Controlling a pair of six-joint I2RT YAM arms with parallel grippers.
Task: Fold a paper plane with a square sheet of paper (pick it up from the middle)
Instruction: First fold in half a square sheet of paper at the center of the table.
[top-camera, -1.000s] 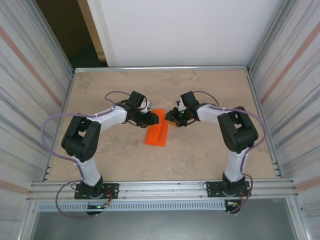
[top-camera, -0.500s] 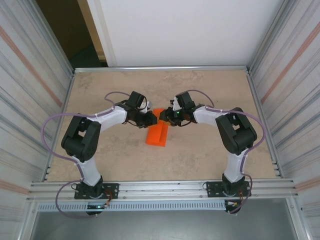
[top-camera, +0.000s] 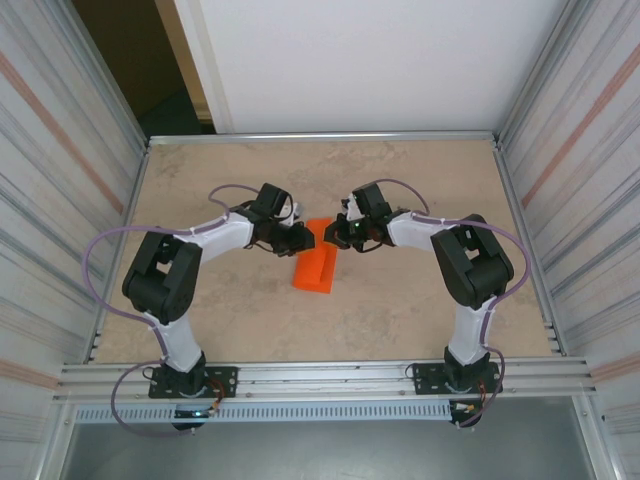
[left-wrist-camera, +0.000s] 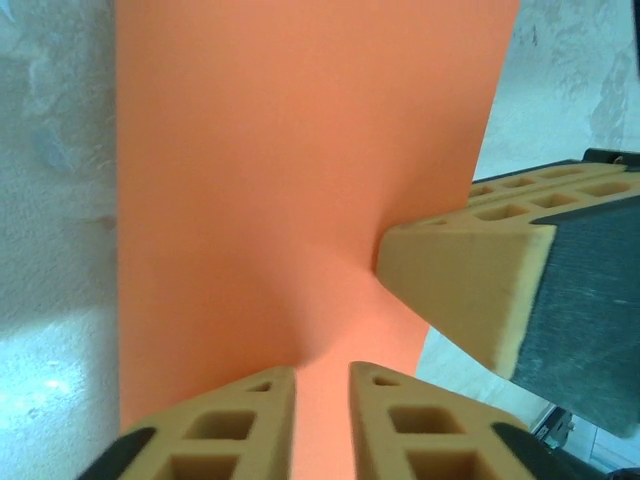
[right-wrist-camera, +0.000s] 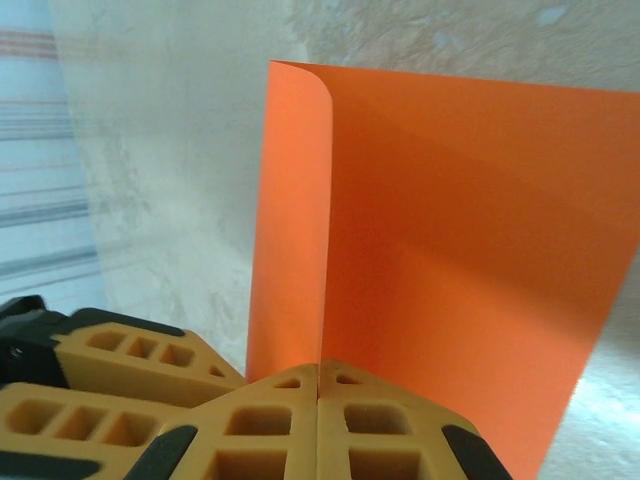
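Note:
Next, my left gripper opens and goes over both sides of the paper's folded edge (left-wrist-camera: 130, 330), because its fingers are above the paper's broad side (left-wrist-camera: 322, 378), inside the paper's rounded fold.
The square sheet of paper (top-camera: 314, 268) is bright orange and lies bent double at the table's middle, one long flap raised. In the right wrist view the sheet of paper (right-wrist-camera: 440, 230) stands up with a rounded fold at its left. My right gripper (right-wrist-camera: 320, 365) is shut, the fold's lower edge pinched between its tips. In the left wrist view the paper (left-wrist-camera: 280, 150) spreads flat and dips just ahead of my left gripper (left-wrist-camera: 322, 375), whose jaws stand a narrow gap apart over it. Seen from above, the left gripper (top-camera: 304, 238) and right gripper (top-camera: 336, 236) nearly meet at the paper's far end.
The beige marbled table (top-camera: 400, 300) is walled by striped curtains (top-camera: 590, 200) on both sides and a white panel at the back. An aluminium rail (top-camera: 330, 375) runs along the near edge by the arm bases. A right fingertip (left-wrist-camera: 470, 290) crowds the left wrist view.
My right gripper has moved left onto the paper and shut on its fold. The paper's two flaps have come closer together. The left gripper has stayed in place, its jaws shifting slightly.

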